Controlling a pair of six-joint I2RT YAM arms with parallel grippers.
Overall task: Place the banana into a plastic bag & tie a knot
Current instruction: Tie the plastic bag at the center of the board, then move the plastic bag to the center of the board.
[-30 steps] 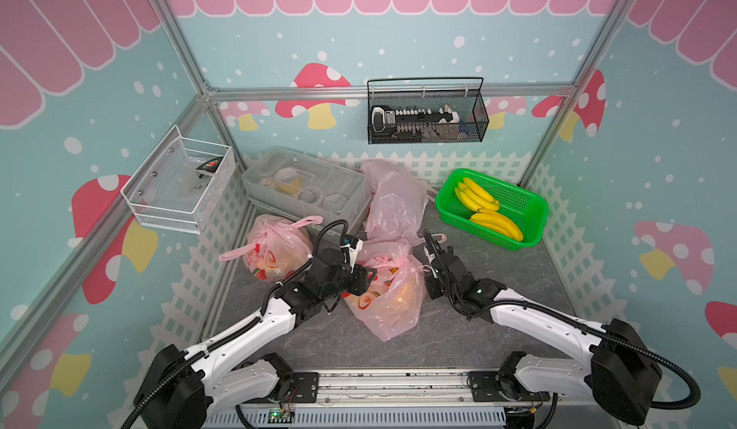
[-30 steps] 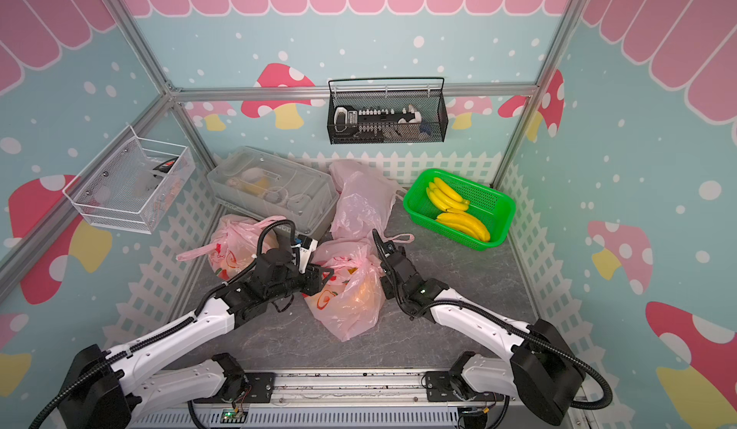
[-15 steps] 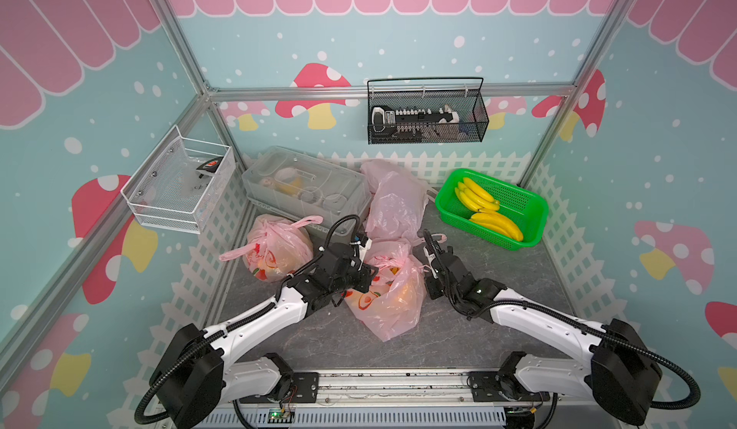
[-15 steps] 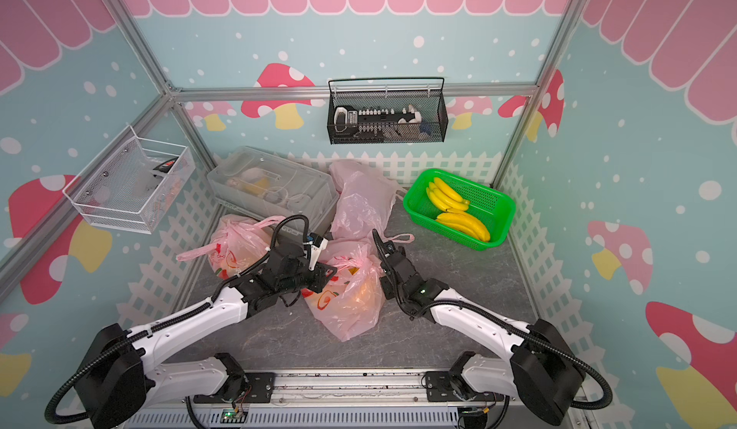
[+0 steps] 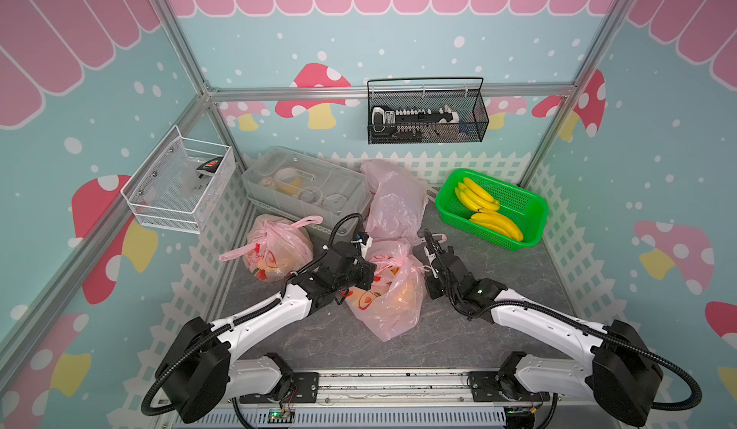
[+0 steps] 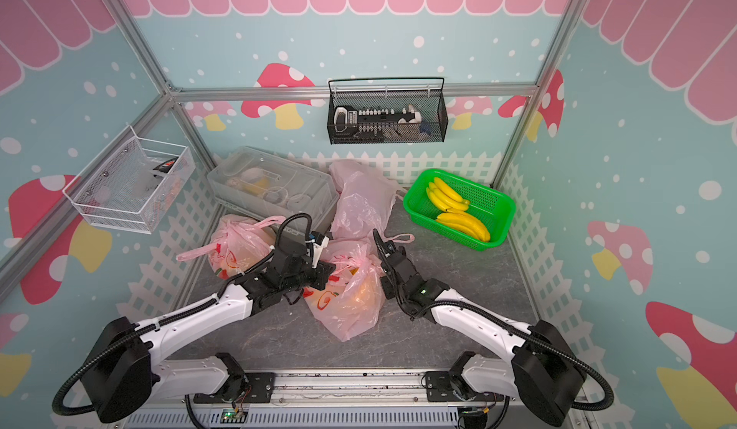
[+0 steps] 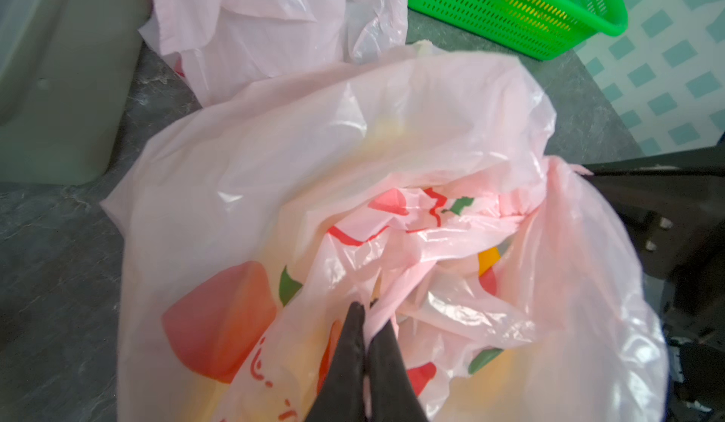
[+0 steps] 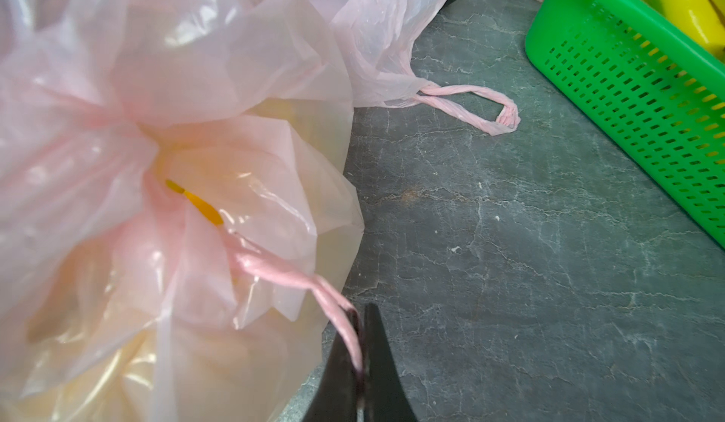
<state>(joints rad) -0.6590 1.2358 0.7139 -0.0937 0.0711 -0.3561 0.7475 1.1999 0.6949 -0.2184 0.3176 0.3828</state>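
My left gripper pulls away next until the knot gets tight, because the pink film and the twisted handle (image 8: 281, 271) come off opposite sides of the bag's gathered opening (image 5: 394, 261).
A pink plastic bag (image 5: 395, 299) (image 6: 351, 303) printed with fruit stands mid-table, its mouth gathered. A yellow bit of banana (image 8: 204, 208) (image 7: 488, 257) shows inside it. My left gripper (image 5: 369, 275) (image 7: 365, 308) is at the bag's left top, shut on a fold of pink film by the mouth. From the right side, my right gripper (image 5: 427, 243) (image 8: 363, 310) is shut on the bag's twisted handle (image 8: 298, 279), which runs taut to the mouth. More bananas (image 5: 494, 223) lie in the green basket (image 5: 534, 203) at the back right.
A tied pink bag (image 5: 275, 251) sits at the left by the fence. A limp empty pink bag (image 5: 395, 203) leans behind the centre, its handle loop (image 8: 470, 106) on the table. A clear lidded box (image 5: 307, 188) stands at the back left. Wire baskets hang on the walls.
My left gripper has moved right onto the bag's top and shut on its film. The right arm has held still with the handle.
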